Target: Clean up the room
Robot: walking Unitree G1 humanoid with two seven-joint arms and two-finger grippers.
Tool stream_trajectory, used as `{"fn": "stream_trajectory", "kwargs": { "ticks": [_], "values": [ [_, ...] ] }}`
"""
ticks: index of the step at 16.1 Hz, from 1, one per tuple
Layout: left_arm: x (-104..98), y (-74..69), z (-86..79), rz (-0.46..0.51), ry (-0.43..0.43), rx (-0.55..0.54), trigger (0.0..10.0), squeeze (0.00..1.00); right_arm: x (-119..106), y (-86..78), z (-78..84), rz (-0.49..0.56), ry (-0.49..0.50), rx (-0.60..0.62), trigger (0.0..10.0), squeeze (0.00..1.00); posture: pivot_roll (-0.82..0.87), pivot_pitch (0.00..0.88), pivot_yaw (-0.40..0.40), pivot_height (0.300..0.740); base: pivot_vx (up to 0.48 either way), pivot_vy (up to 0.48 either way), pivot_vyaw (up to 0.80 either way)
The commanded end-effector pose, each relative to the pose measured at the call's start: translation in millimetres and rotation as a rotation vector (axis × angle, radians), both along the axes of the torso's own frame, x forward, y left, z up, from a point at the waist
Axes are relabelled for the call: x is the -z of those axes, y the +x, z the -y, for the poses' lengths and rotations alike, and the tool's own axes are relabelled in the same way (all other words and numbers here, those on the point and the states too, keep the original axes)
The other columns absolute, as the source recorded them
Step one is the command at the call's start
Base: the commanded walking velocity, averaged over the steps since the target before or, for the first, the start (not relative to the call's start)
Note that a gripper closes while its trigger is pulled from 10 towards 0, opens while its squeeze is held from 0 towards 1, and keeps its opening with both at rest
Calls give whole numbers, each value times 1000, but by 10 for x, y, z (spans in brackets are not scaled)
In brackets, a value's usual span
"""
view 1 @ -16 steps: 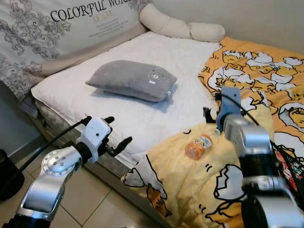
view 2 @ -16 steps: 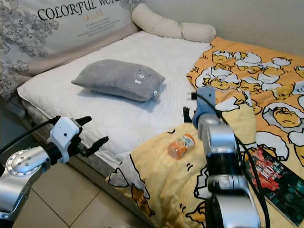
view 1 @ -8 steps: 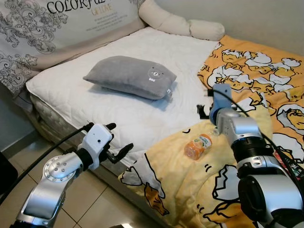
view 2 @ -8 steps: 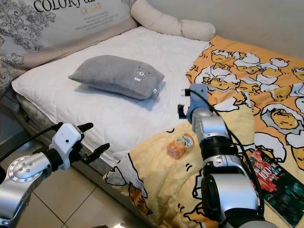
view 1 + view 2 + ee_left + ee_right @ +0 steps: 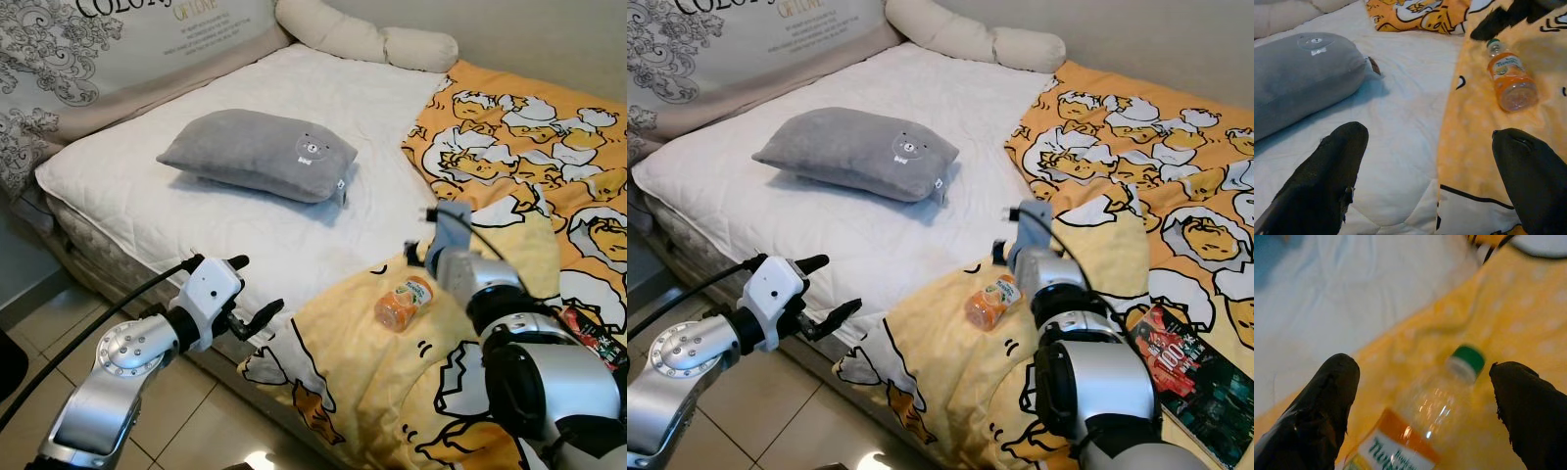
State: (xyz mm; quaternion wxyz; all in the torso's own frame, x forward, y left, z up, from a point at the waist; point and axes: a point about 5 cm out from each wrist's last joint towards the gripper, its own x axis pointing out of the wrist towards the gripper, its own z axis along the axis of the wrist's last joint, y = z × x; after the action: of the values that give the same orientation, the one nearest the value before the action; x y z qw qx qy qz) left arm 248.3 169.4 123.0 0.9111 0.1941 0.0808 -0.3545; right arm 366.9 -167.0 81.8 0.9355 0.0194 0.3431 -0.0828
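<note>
My gripper will bring the orange juice bottle (image 5: 403, 304) up empty when it lifts it, because yellow blanket shows through the clear shoulder (image 5: 1436, 404) below the green cap.
An orange juice bottle (image 5: 404, 300) with a green cap lies on its side on the yellow duck-print blanket (image 5: 372, 382) at the bed's near edge. My right gripper (image 5: 421, 255) is open just beyond the bottle's cap end. In the right wrist view the bottle (image 5: 1420, 426) lies between and slightly past the spread fingers (image 5: 1334, 382), untouched. My left gripper (image 5: 253, 289) is open over the mattress edge, left of the blanket. Its wrist view shows the bottle (image 5: 1509, 81) off toward one fingertip (image 5: 1518, 152).
A grey pillow (image 5: 257, 155) lies on the white mattress (image 5: 147, 211). A cream bolster (image 5: 362, 39) sits at the head, beside a patterned cushion (image 5: 88, 49). A dark book (image 5: 1190, 367) rests on the blanket at far right. Tiled floor (image 5: 196, 421) lies below the bed edge.
The camera has shifted toward the bed. My right gripper has come down and nearer, closer to the bottle's cap. The left gripper stays open near the mattress edge.
</note>
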Motion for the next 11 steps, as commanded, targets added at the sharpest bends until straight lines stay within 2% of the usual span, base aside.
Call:
{"fn": "stream_trajectory", "kwargs": {
  "ticks": [1, 3, 5, 8, 9, 10, 11],
  "values": [
    [-11, -53, 2, -20, 14, 27, 10000, 0, -40, 32, -52, 13, 8, 13, 10000, 0, 20, 0, -1, 740, 0, 0, 0],
    [-39, -102, 9, -35, 19, 52, 10000, 0, 56, -21, -79, -22, -11, 26, 10000, 0, 38, 9, -7, 740, 0, 0, 0],
    [-66, -159, 4, -49, 26, 62, 10000, 0, 164, -90, -106, -62, -33, 40, 10000, 0, 62, 59, -10, 740, 0, 0, 0],
    [-80, -238, -13, -74, 33, 68, 10000, 0, 283, -174, -113, -102, -24, 79, 10000, 0, 74, 88, -17, 740, 0, 0, 0],
    [-77, -252, -25, -79, 36, 66, 10000, 0, 316, -198, -117, -112, -19, 88, 9333, 0, 74, 88, -17, 740, 0, 0, 0],
    [-77, -268, -25, -85, 37, 63, 10000, 0, 348, -221, -123, -122, -18, 84, 745, 0, 78, 97, -20, 740, 0, 0, 0],
    [-78, -279, -17, -90, 35, 62, 10000, 0, 367, -235, -122, -128, -19, 86, 157, 0, 78, 97, -20, 740, 0, 0, 0]
  ]
}}
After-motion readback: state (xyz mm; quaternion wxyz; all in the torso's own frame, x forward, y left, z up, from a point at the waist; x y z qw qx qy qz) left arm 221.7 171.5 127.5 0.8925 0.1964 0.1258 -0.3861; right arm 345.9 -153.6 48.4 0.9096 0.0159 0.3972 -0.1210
